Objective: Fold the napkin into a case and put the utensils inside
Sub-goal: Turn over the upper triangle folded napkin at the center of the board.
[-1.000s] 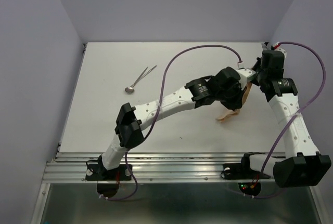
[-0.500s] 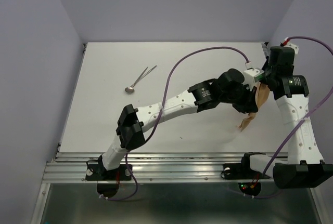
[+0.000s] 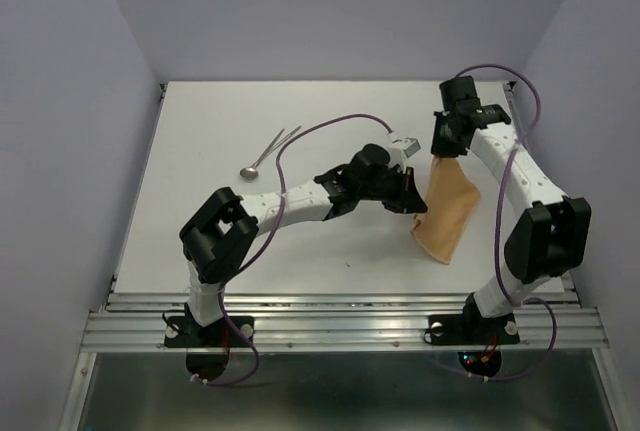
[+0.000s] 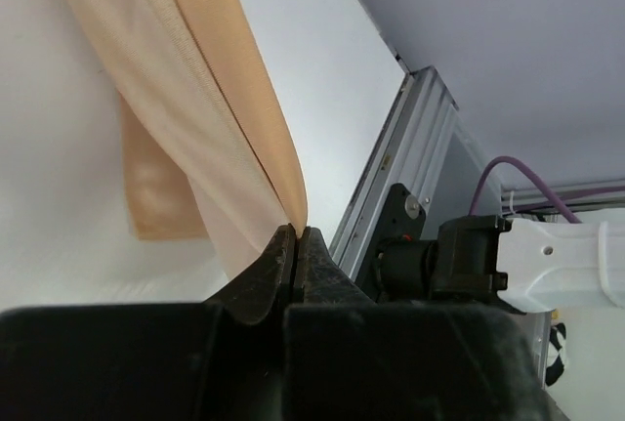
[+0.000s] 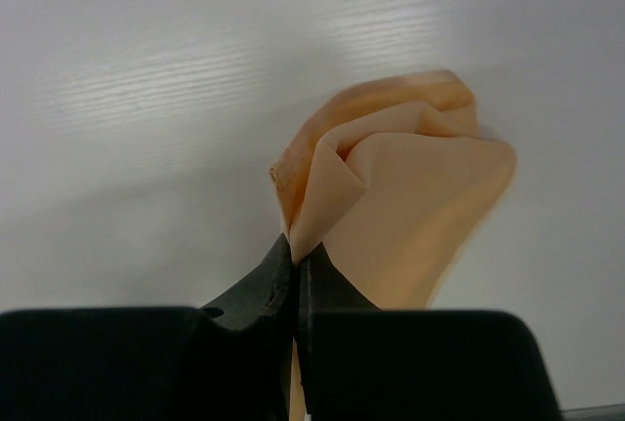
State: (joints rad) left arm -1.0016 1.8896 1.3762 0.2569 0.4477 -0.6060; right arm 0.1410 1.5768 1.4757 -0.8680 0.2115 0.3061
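The napkin's loose end (image 3: 447, 238) hangs at a slant below the napkin's held edge, so my left gripper and right gripper should first carry that edge farther away from the utensils (image 3: 265, 157), and only then bring it back toward them to lay the napkin flat.
The peach-orange napkin (image 3: 447, 211) hangs stretched between my two grippers at the right of the table, its lower end trailing on the surface. My left gripper (image 3: 417, 203) is shut on the napkin's left edge; in the left wrist view the cloth (image 4: 210, 138) rises from the closed jaws (image 4: 295, 235). My right gripper (image 3: 440, 151) is shut on its upper corner; in the right wrist view the bunched cloth (image 5: 410, 206) comes out of the closed jaws (image 5: 295, 253). The utensils, a spoon (image 3: 262, 159) and a second thin silver piece (image 3: 287, 137), lie together at the far left. No case shows.
The white table (image 3: 220, 231) is walled by pale panels at the left, back and right. A metal rail (image 3: 330, 316) runs along the near edge and shows in the left wrist view (image 4: 391, 177). Purple cables loop above both arms.
Both grippers have swung left and down with the napkin. The cloth, bunched a second ago, now hangs spread out as a long panel. The right arm has folded back toward the table's middle.
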